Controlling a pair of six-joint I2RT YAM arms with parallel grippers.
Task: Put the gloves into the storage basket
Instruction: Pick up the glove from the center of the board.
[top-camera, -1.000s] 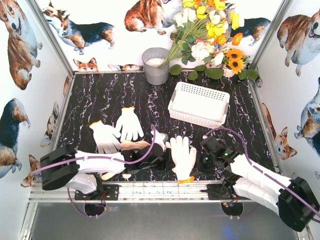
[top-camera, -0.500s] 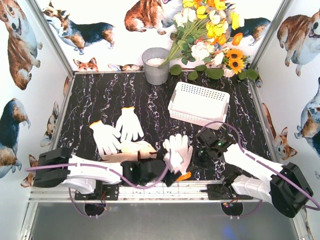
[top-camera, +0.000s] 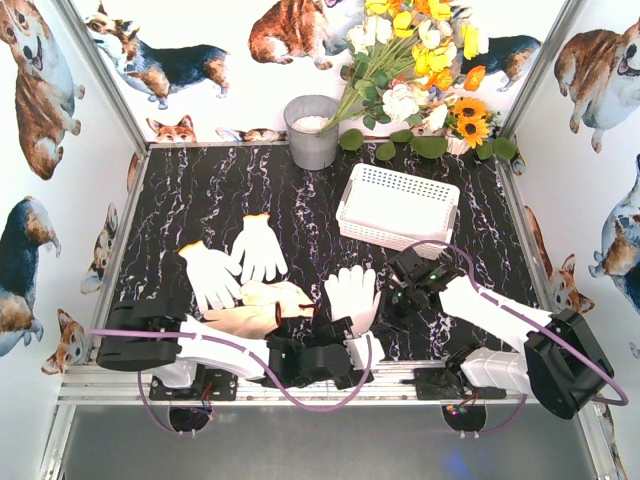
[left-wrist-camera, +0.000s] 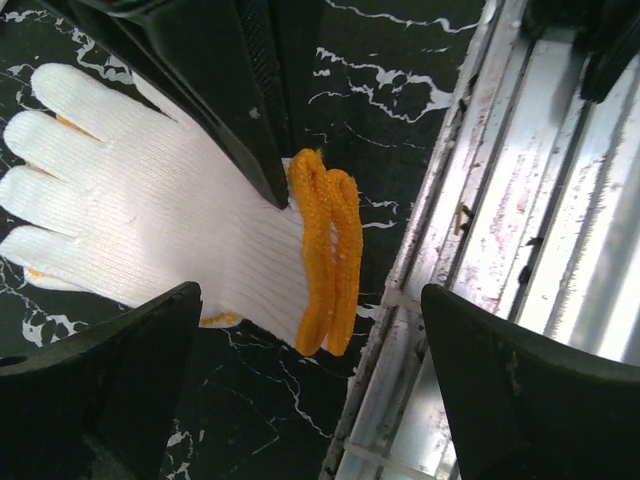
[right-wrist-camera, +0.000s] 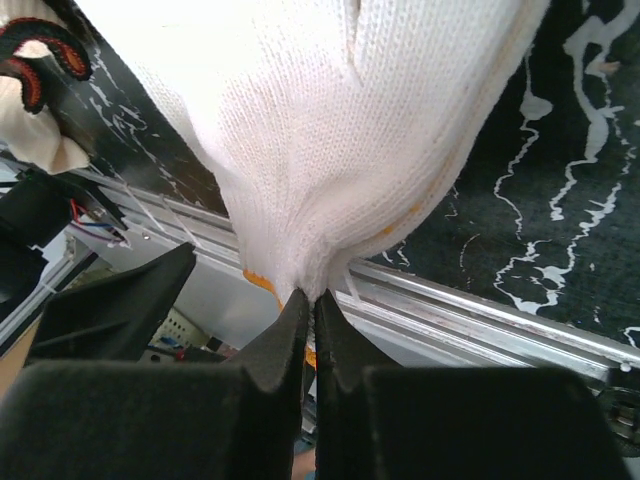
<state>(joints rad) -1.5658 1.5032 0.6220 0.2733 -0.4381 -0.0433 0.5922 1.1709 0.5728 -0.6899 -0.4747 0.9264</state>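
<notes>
The robot's right gripper pinches the white glove only at its cuff-side edge (left-wrist-camera: 287, 193), so the left gripper should hold the orange cuff (left-wrist-camera: 328, 265) while the right gripper takes hold farther in.
A white knit glove (top-camera: 352, 292) with an orange cuff (left-wrist-camera: 325, 250) lies near the table's front edge. My right gripper (right-wrist-camera: 310, 295) is shut on it, pinching the fabric (right-wrist-camera: 330, 130) close to the cuff. My left gripper (top-camera: 347, 355) sits just in front of that cuff by the metal rail; it is open, with nothing between its fingers (left-wrist-camera: 100, 390). Two more white gloves (top-camera: 210, 275) (top-camera: 258, 246) lie flat at the left. A cream one (top-camera: 255, 303) lies beside the left arm. The white slotted storage basket (top-camera: 398, 208) stands at the back right, apart from both grippers.
A grey metal bucket (top-camera: 312, 130) stands at the back centre, with a bunch of flowers (top-camera: 425, 60) leaning beside it. An aluminium rail (left-wrist-camera: 520, 230) runs along the near table edge. Printed walls close in the left, right and back sides.
My left arm has swung right along the near edge and its jaws have opened wide. My right gripper has moved left, still shut, and the glove has shifted with it away from the front edge.
</notes>
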